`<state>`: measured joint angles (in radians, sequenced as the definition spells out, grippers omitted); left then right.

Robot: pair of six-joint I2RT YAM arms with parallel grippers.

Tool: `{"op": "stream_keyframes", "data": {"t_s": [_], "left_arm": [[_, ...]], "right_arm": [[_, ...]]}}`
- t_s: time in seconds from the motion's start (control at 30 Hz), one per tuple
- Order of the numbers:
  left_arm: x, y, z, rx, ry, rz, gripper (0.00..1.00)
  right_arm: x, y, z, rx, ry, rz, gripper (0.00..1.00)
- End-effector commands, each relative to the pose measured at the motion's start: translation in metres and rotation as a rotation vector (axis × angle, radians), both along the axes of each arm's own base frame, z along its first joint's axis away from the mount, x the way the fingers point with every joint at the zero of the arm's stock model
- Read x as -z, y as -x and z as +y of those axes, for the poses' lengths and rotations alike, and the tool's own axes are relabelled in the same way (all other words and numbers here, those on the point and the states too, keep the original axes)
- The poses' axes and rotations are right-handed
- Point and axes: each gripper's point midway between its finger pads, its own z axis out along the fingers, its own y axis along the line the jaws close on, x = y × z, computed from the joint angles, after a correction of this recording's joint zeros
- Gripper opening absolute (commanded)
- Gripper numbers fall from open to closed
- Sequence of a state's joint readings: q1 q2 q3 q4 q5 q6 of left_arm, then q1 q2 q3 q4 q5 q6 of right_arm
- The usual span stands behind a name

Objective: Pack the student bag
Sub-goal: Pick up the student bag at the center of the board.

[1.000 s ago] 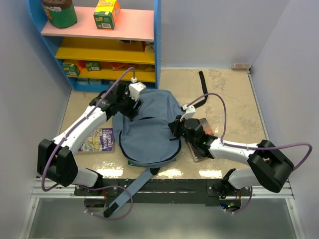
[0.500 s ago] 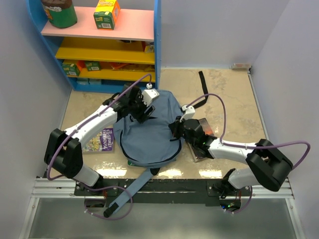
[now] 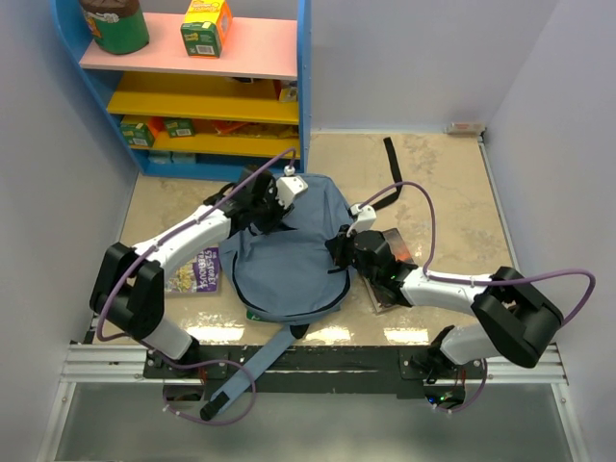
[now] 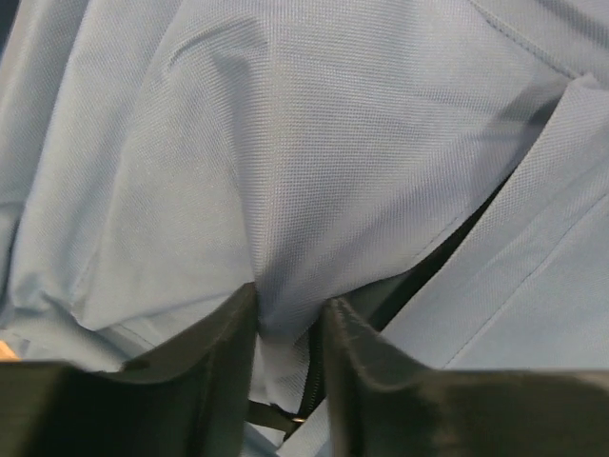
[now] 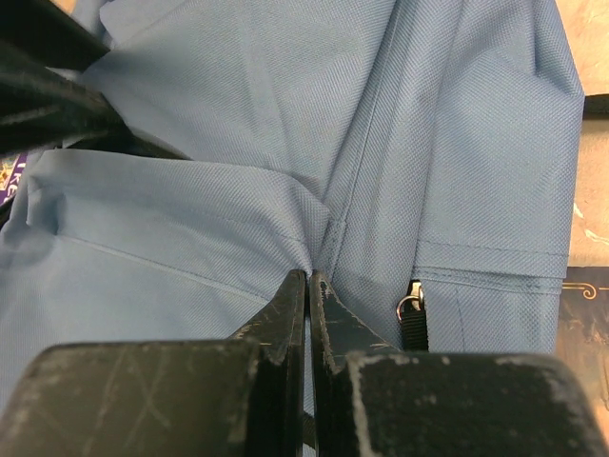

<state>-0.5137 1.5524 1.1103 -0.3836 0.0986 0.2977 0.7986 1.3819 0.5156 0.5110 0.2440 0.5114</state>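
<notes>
The bag is lying on top of a green item [image 3: 252, 315]. Next, my left gripper pulls the bag aside by its raised fold [image 4: 278, 257] before my right gripper picks up things to pack.
The slate-blue student bag [image 3: 289, 265] lies flat in the middle of the table. My left gripper [image 3: 272, 214] sits on its upper left part. In the left wrist view a raised fold of the bag's fabric [image 4: 285, 143] is pinched between the left gripper's [image 4: 290, 319] two fingers, beside a dark zipper line. My right gripper [image 3: 339, 252] presses against the bag's right edge. Seen from the right wrist, the right gripper [image 5: 307, 276] has its jaws together, nipping a crease of the bag's cloth [image 5: 190, 219] at the tips.
A colourful book [image 3: 188, 271] lies left of the bag. A dark flat item [image 3: 395, 279] lies under my right arm. A black strap [image 3: 393, 159] trails at the back. A blue shelf unit [image 3: 192, 96] with boxes stands at the back left. A bag strap [image 3: 245, 375] hangs over the front edge.
My left gripper moved right onto the bag's top, then drew slightly back and closed on a fold of fabric. The right arm stayed put.
</notes>
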Motion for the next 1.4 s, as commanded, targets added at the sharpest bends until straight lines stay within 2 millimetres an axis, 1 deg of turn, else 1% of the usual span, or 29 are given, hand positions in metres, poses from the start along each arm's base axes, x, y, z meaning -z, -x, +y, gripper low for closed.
{"op": "stream_keyframes", "data": {"t_s": [0.0, 0.03, 0.07, 0.1, 0.13, 0.23, 0.33, 0.4, 0.43, 0.5, 0.53, 0.6, 0.63, 0.67, 0.7, 0.77, 0.83, 0.87, 0.9, 0.93, 1.0, 1.03, 1.1, 1.13, 1.2, 1.23, 1.3, 1.33, 1.37], "left_arm": [[-0.001, -0.005, -0.002, 0.007, -0.002, -0.014, 0.27], [0.000, -0.005, -0.002, -0.001, 0.003, -0.008, 0.21], [-0.001, -0.007, -0.002, -0.008, 0.006, -0.011, 0.08], [-0.001, -0.006, -0.003, -0.007, 0.008, -0.009, 0.02], [-0.006, -0.008, -0.004, -0.017, 0.020, -0.010, 0.00], [-0.018, -0.011, -0.005, -0.049, 0.045, -0.022, 0.00], [-0.045, -0.015, -0.007, -0.076, 0.095, -0.077, 0.00], [-0.068, -0.015, -0.006, -0.091, 0.129, -0.122, 0.00], [-0.089, -0.016, -0.006, -0.107, 0.165, -0.154, 0.00], [-0.107, -0.015, -0.003, -0.128, 0.188, -0.180, 0.00], [-0.126, -0.014, -0.002, -0.139, 0.220, -0.209, 0.00], [-0.137, -0.012, 0.003, -0.165, 0.227, -0.220, 0.00], [-0.147, -0.011, 0.005, -0.185, 0.243, -0.234, 0.00], [-0.149, -0.010, 0.008, -0.200, 0.241, -0.234, 0.00], [-0.152, -0.011, 0.014, -0.228, 0.234, -0.252, 0.00], [-0.161, -0.010, 0.020, -0.257, 0.235, -0.281, 0.00], [-0.171, -0.011, 0.032, -0.306, 0.217, -0.316, 0.00], [-0.172, -0.011, 0.039, -0.327, 0.201, -0.315, 0.00], [-0.175, -0.011, 0.047, -0.349, 0.191, -0.324, 0.00], [-0.187, -0.014, 0.060, -0.380, 0.193, -0.344, 0.00], [-0.195, -0.013, 0.084, -0.439, 0.156, -0.353, 0.00], [-0.207, -0.014, 0.103, -0.488, 0.145, -0.376, 0.00], [-0.209, -0.008, 0.130, -0.545, 0.083, -0.380, 0.00], [-0.213, -0.001, 0.146, -0.579, 0.068, -0.396, 0.00], [-0.212, 0.008, 0.161, -0.609, 0.034, -0.413, 0.00], [-0.208, 0.016, 0.165, -0.606, 0.024, -0.416, 0.00], [-0.195, 0.023, 0.164, -0.600, 0.025, -0.388, 0.00], [-0.192, 0.025, 0.163, -0.598, 0.031, -0.378, 0.00], [-0.188, 0.027, 0.162, -0.595, 0.035, -0.360, 0.00]], "right_arm": [[-0.004, -0.004, -0.002, 0.006, 0.003, -0.030, 0.00], [-0.005, -0.004, -0.002, 0.006, 0.002, -0.031, 0.00], [-0.008, -0.004, -0.002, 0.004, -0.002, -0.038, 0.00], [-0.009, -0.004, -0.001, 0.004, -0.002, -0.039, 0.00], [-0.010, -0.004, -0.002, 0.004, -0.001, -0.039, 0.00], [-0.012, -0.004, -0.002, 0.003, -0.001, -0.043, 0.00], [-0.014, -0.004, -0.002, -0.002, 0.001, -0.045, 0.00], [-0.015, -0.004, -0.001, -0.004, 0.001, -0.049, 0.00], [-0.015, -0.004, -0.001, -0.007, 0.003, -0.050, 0.00], [-0.018, -0.005, 0.001, -0.016, 0.007, -0.059, 0.00], [-0.016, -0.004, 0.001, -0.023, 0.018, -0.055, 0.00], [-0.028, -0.009, 0.004, -0.029, 0.024, -0.079, 0.16], [-0.042, -0.011, 0.007, -0.029, 0.018, -0.103, 0.24], [-0.050, -0.013, 0.007, -0.026, 0.015, -0.116, 0.31], [-0.059, -0.014, 0.008, -0.025, 0.008, -0.129, 0.35], [-0.089, -0.014, 0.013, -0.036, -0.026, -0.180, 0.45], [-0.110, -0.014, 0.018, -0.048, -0.037, -0.212, 0.50], [-0.115, -0.013, 0.019, -0.051, -0.035, -0.219, 0.55], [-0.119, -0.013, 0.020, -0.053, -0.034, -0.218, 0.58], [-0.121, -0.013, 0.021, -0.055, -0.028, -0.213, 0.60], [-0.126, -0.012, 0.015, -0.036, -0.033, -0.218, 0.63], [-0.122, -0.010, 0.011, -0.027, -0.030, -0.208, 0.64], [-0.123, -0.007, 0.004, -0.005, -0.034, -0.206, 0.65], [-0.114, -0.004, 0.000, -0.001, -0.024, -0.186, 0.66], [-0.107, 0.000, -0.006, 0.008, -0.023, -0.169, 0.70], [-0.100, 0.005, -0.010, 0.008, -0.021, -0.150, 0.71], [-0.089, 0.014, -0.008, -0.029, -0.024, -0.121, 0.75], [-0.074, 0.020, -0.008, -0.042, -0.013, -0.081, 0.76], [-0.064, 0.023, -0.007, -0.053, -0.003, -0.057, 0.78]]}}
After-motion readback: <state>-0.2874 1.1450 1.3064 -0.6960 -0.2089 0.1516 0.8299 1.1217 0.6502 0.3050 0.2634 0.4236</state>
